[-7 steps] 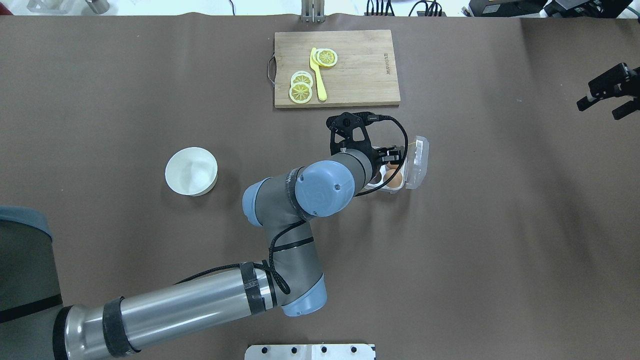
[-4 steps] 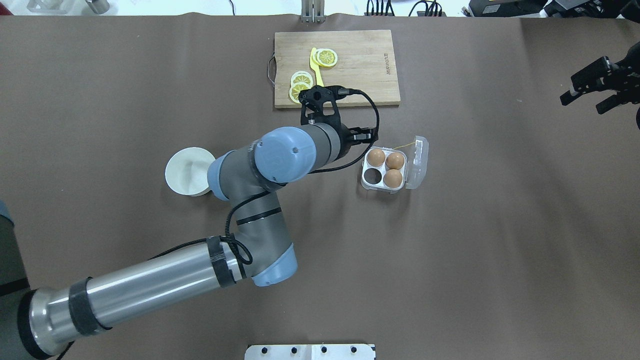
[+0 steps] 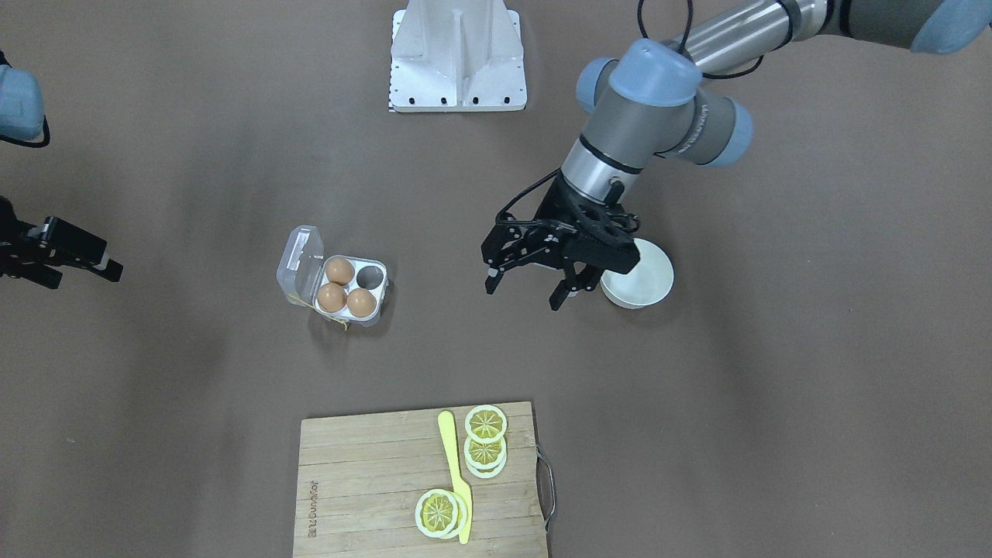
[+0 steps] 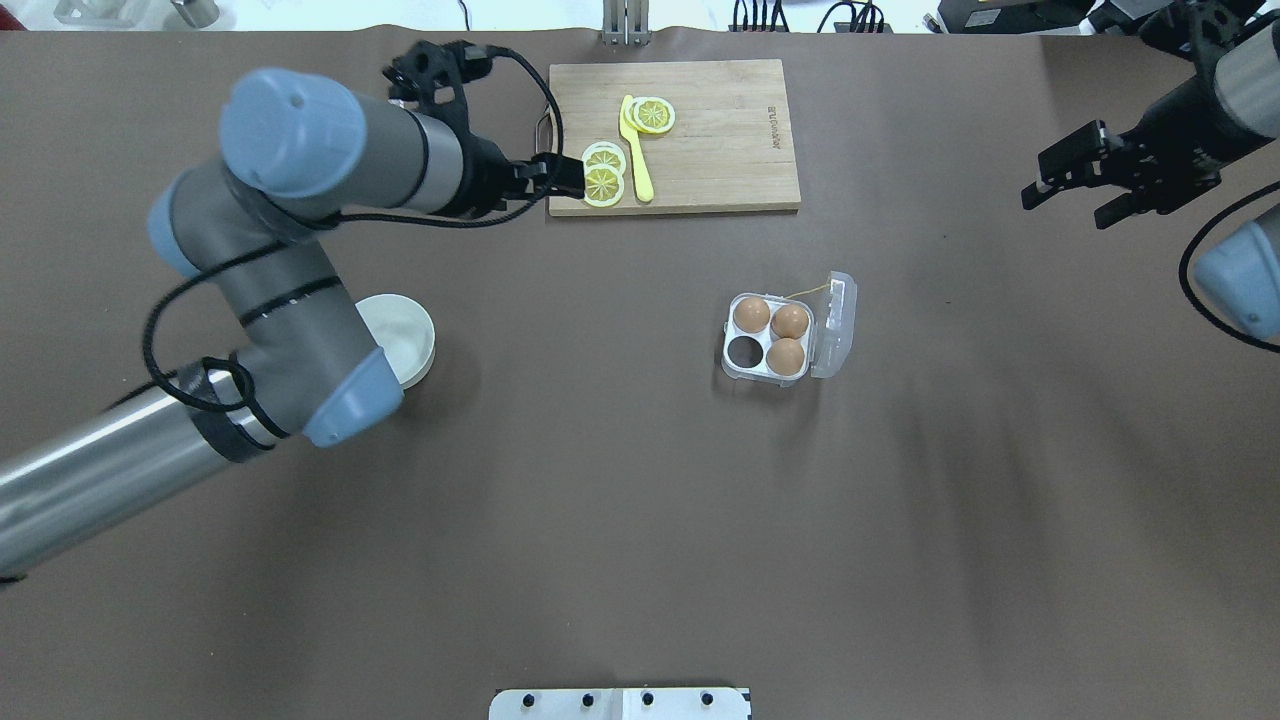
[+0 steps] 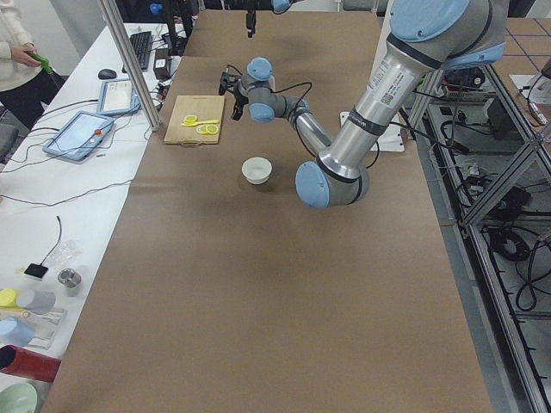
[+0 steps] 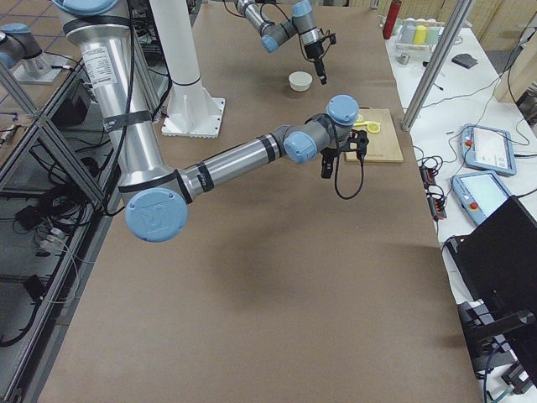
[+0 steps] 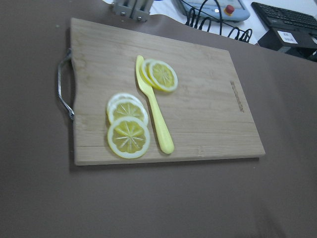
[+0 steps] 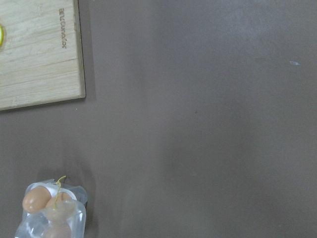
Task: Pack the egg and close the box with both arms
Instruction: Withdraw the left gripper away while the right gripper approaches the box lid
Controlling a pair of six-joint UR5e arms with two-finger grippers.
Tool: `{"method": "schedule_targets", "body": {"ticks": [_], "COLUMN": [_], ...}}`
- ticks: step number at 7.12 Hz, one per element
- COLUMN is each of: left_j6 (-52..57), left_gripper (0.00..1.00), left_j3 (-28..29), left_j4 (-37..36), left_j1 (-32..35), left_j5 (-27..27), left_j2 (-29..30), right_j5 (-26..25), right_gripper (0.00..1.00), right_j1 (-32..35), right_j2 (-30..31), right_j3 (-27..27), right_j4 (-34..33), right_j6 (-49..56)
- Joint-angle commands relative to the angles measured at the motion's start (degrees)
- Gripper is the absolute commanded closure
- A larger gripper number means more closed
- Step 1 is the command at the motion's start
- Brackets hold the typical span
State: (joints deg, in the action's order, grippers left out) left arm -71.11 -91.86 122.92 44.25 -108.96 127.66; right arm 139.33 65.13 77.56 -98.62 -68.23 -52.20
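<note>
The lid (image 3: 298,266) is joined to the box along its edge (image 3: 318,280), so the lid will swing over the eggs and stay shut when the robot pushes it.
The clear box (image 4: 742,372) lies mid-table with its lid (image 4: 838,322) folded open to the right; it also shows in the front view (image 3: 378,304) and low in the right wrist view (image 8: 34,228). Three alike brown eggs (image 4: 752,314) fill three cells, and one cell (image 4: 743,350) is empty. My left gripper (image 4: 560,178) is open and empty, far left of the box by the cutting board's handle; in the front view (image 3: 525,291) it hangs beside the bowl. My right gripper (image 4: 1065,208) is open and empty, far right of the box.
A wooden cutting board (image 4: 720,150) with lemon slices (image 4: 603,180) and a yellow knife (image 4: 636,150) lies at the far side. A white bowl (image 4: 408,330) stands at the left, partly under my left arm. The white stand (image 3: 457,54) is at the robot's edge.
My left gripper has drawn back from over the box, going left and away to the cutting board's handle, and uncovered three eggs. My right gripper has moved in from the right edge.
</note>
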Motion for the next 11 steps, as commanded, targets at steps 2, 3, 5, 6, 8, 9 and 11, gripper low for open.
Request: {"method": "schedule_targets", "body": {"ticks": [2,3,5,6,8,9,11], "left_j6": [0.18,1.84,2.12,2.12,2.12,2.12,2.12], "left_gripper": [0.02,0.02,0.02,0.02,0.02,0.02,0.02], "left_j3": [-3.59,-3.5,-3.24,-3.23,-3.23,-3.23,-3.15], "left_j4": [-4.7,-4.7,-5.58,-5.49,-5.58,-5.49,-5.41], "left_j1": [12.24,15.05,16.39,16.39,16.39,16.48,16.57], "left_j5": [-15.9,-19.5,-20.5,-20.5,-20.42,-20.42,-20.42], "left_j2": [-0.66,-0.66,-0.66,-0.66,-0.66,-0.66,-1.27], "right_j5": [-10.35,-14.04,-16.01,-16.54,-16.98,-22.12,-22.78], "right_gripper": [0.0,0.0,0.0,0.08,1.0,1.0,1.0], "right_j1": [-10.77,-14.56,-18.44,-19.33,-20.74,-24.05,-24.88], "right_j2": [3.92,4.0,3.92,4.09,3.92,3.83,0.08], "right_j3": [2.21,2.03,1.51,1.59,2.03,2.03,0.81], "right_j4": [22.87,25.75,27.98,27.72,27.19,27.19,21.6], "right_j6": [-24.74,-29.75,-35.41,-35.51,-34.81,-34.72,-34.72]}}
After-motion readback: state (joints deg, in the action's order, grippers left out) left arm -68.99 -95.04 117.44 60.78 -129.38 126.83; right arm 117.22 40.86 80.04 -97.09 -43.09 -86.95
